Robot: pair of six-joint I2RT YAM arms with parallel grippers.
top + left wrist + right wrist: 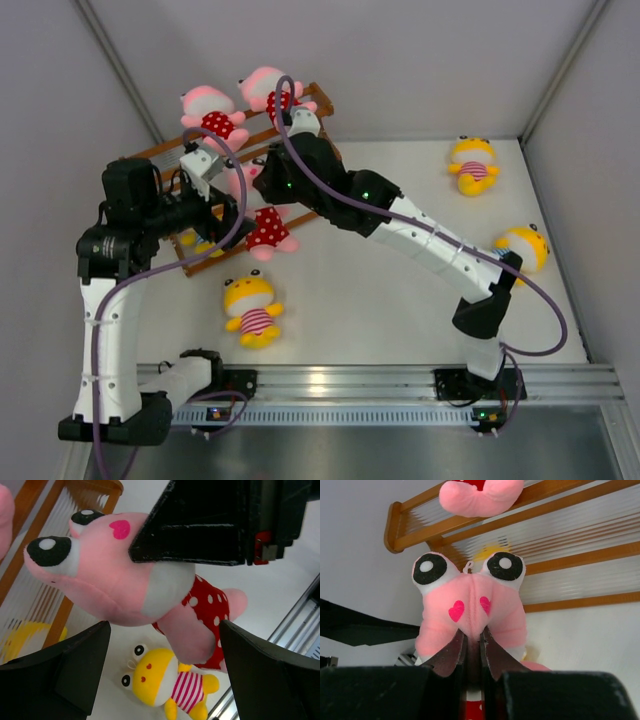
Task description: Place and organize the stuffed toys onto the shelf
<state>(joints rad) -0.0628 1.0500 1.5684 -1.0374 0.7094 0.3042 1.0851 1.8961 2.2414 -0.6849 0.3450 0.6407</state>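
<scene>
The top level's empty end [152, 151] is on my left gripper's side, so my left gripper needs to take the pink toy [268, 230] from my right gripper and set it there.
My right gripper [258, 190] is shut on the face of a pink toy in a red dotted dress [268, 230], pinching the plush between its fingertips [471, 642], and holds it at the front of the wooden shelf [160, 150]. My left gripper [238, 212] is open, its fingers [75, 665] wide apart just beside this pink toy [110, 580], touching nothing. Two more pink toys [210, 115] [268, 92] sit on the shelf's top tier. A yellow pink-striped toy [254, 308] lies on the table below the grippers and shows in the left wrist view [165, 682].
Two yellow toys lie at the right, one at the back [473, 163] and one by the right wall [527, 247]. Another yellow toy [195, 240] shows partly inside the shelf's lower tier. Grey walls close in left, back and right. Shelf rails [560, 535] run behind the held toy.
</scene>
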